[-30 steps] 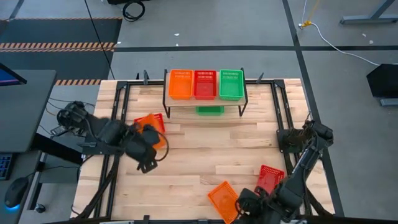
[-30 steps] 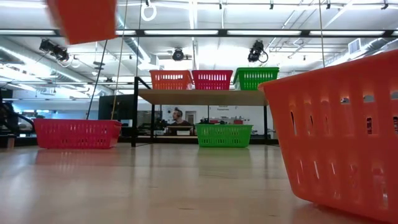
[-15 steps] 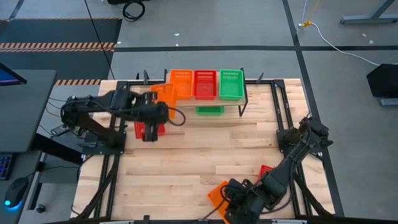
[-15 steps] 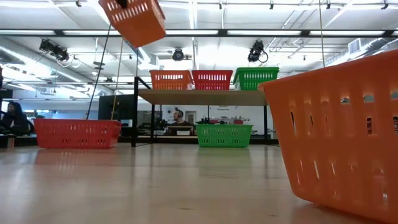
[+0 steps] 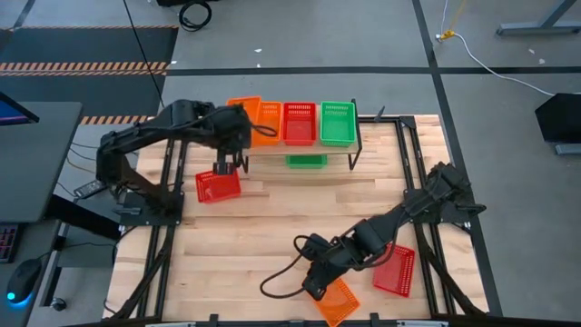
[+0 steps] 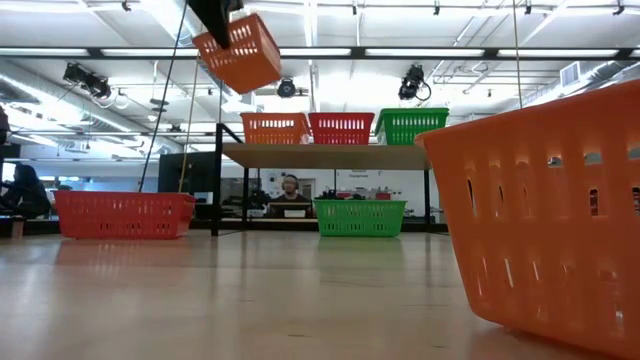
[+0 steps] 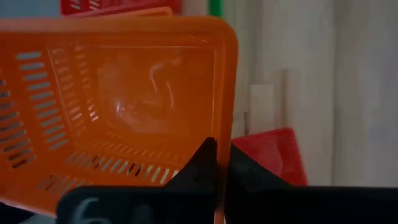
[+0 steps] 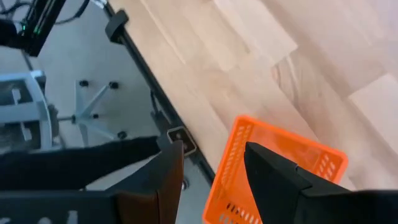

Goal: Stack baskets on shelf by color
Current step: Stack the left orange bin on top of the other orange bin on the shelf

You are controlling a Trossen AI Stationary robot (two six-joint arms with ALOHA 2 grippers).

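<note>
The held orange basket hangs higher than the shelf's orange basket with its open side up. My left gripper should keep moving over and down until the two baskets nest.
My left gripper is shut on an orange basket and carries it in the air at the shelf's left end. In the low view that basket hangs tilted above the shelf's level. On the shelf's top board stand an orange basket, a red one and a green one. Another green basket rests on the table under the shelf. My right gripper is open above an end of a second orange basket at the table's near edge; whether it touches it, I cannot tell. My left gripper pinches the orange basket's side wall just below the rim, one finger inside the basket and one outside. The basket is lifted clear and hangs tilted below the gripper.
A red basket lies on the table left of the shelf, and another red one lies by the near right corner. The orange basket sits close to the table's near edge. Bare planks stretch across the middle. People sit in the room behind.
My left gripper has risen and travelled from the table's left side toward the far edge, carrying the orange basket up to the shelf's left end. My right arm has swung from the near right corner toward the table's middle, above the orange basket at the near edge.
</note>
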